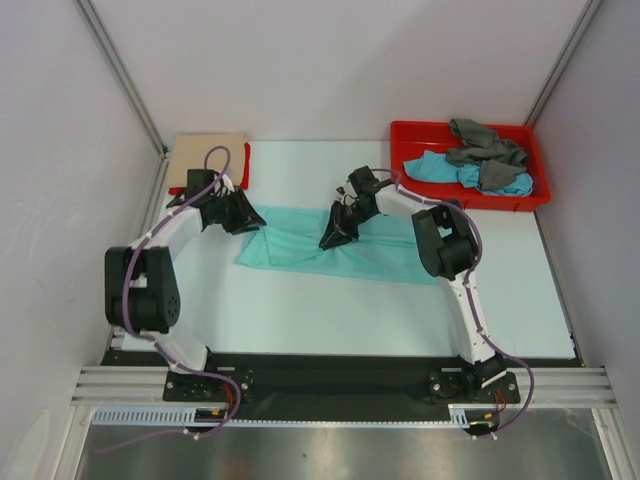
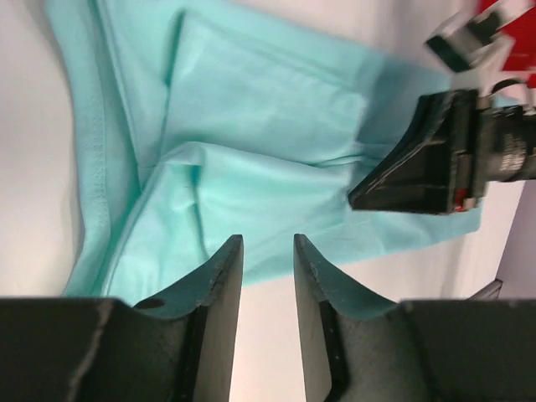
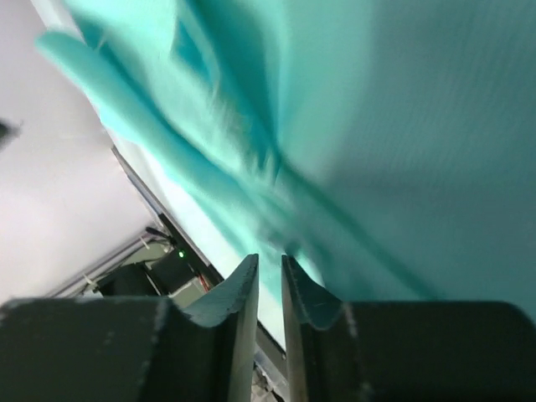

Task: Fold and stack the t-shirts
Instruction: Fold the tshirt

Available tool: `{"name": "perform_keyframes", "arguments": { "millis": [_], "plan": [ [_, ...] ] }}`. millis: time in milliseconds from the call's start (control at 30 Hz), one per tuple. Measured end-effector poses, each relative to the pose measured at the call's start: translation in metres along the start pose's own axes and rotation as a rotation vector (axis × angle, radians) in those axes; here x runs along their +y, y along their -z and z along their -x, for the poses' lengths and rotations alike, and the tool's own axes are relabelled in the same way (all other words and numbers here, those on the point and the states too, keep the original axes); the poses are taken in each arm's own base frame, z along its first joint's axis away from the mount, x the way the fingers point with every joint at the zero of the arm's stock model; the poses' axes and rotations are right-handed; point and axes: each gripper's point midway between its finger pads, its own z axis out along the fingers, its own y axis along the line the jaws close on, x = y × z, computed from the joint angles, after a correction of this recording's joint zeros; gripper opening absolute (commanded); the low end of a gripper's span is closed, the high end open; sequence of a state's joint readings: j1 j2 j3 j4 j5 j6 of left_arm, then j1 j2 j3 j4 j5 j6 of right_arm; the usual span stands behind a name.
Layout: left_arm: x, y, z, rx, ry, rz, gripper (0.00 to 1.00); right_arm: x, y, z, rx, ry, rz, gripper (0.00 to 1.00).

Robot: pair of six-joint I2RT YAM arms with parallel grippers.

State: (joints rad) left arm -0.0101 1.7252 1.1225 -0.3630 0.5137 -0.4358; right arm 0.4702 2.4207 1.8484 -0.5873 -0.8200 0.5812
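My arms have the mint-green t-shirt [image 1: 375, 258] lying crosswise in front of them, so next my left gripper swings its creased end [image 1: 254, 254] outward while my right gripper pulls the opposite end near.
A mint-green t-shirt [image 1: 290, 248] lies partly folded on the white table, creased, with a flap doubled over its middle [image 2: 268, 126]. My left gripper [image 1: 245, 215] hovers at the shirt's left edge, open, with the cloth's edge and bare table showing between its fingers [image 2: 266, 239]. My right gripper [image 1: 336, 234] is over the shirt's middle, its jaws a narrow gap apart with nothing in them [image 3: 268, 258], and green cloth [image 3: 402, 126] just beyond the tips. The left wrist view shows the right gripper [image 2: 410, 180] low over the cloth. A beige t-shirt [image 1: 205, 160] lies folded on a red one [image 1: 245, 165] at the back left.
A red plastic tray [image 1: 400, 135] at the back right holds a crumpled grey t-shirt [image 1: 485, 145] and a turquoise-blue one [image 1: 435, 168]. White walls enclose the table on three sides. Both arm bases sit on the black rail at the near edge.
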Motion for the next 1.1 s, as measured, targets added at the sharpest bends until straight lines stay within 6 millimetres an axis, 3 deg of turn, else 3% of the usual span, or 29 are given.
{"name": "perform_keyframes", "arguments": {
  "millis": [67,100,167,233,367,467,500,567,733,867,967,1067,1100],
  "plan": [
    [-0.016,0.022,0.012,-0.073,-0.04,-0.013,0.28,0.003,0.009,-0.007,-0.001,0.008,-0.018,0.26],
    [-0.022,0.031,0.016,-0.104,-0.057,-0.02,0.2,0.005,0.016,-0.01,-0.009,0.017,-0.025,0.28],
    [-0.026,0.039,0.018,-0.137,-0.064,-0.021,0.17,0.011,0.031,-0.018,-0.024,0.036,-0.038,0.29],
    [-0.019,0.036,0.011,-0.13,-0.048,-0.011,0.15,0.014,0.051,-0.025,-0.051,0.049,-0.046,0.3],
    [0.02,0.011,-0.026,-0.04,0.047,0.079,0.1,0.012,0.1,-0.025,-0.14,0.048,-0.051,0.31],
    [0.047,-0.002,-0.047,0.016,0.113,0.145,0.07,-0.009,0.139,-0.023,-0.22,0.015,-0.083,0.34],
    [0.057,-0.003,-0.053,0.028,0.137,0.168,0.06,-0.019,0.151,-0.022,-0.246,-0.003,-0.105,0.41],
    [0.076,-0.003,-0.063,0.036,0.205,0.197,0.06,-0.04,0.17,-0.024,-0.29,-0.036,-0.155,0.45],
    [0.089,0.008,-0.064,-0.014,0.291,0.178,0.06,-0.102,0.209,-0.049,-0.38,-0.165,-0.337,0.51],
    [0.089,0.018,-0.071,-0.034,0.303,0.19,0.39,-0.148,0.234,-0.077,-0.425,-0.303,-0.439,0.56],
    [0.084,0.032,-0.07,-0.062,0.306,0.207,0.56,-0.177,0.253,-0.092,-0.462,-0.408,-0.486,0.63],
    [0.074,0.049,-0.062,-0.114,0.287,0.204,0.72,-0.191,0.267,-0.101,-0.488,-0.459,-0.525,0.71],
    [0.071,0.054,-0.06,-0.134,0.281,0.202,0.73,-0.193,0.27,-0.103,-0.496,-0.464,-0.534,0.72]
  ]
}}
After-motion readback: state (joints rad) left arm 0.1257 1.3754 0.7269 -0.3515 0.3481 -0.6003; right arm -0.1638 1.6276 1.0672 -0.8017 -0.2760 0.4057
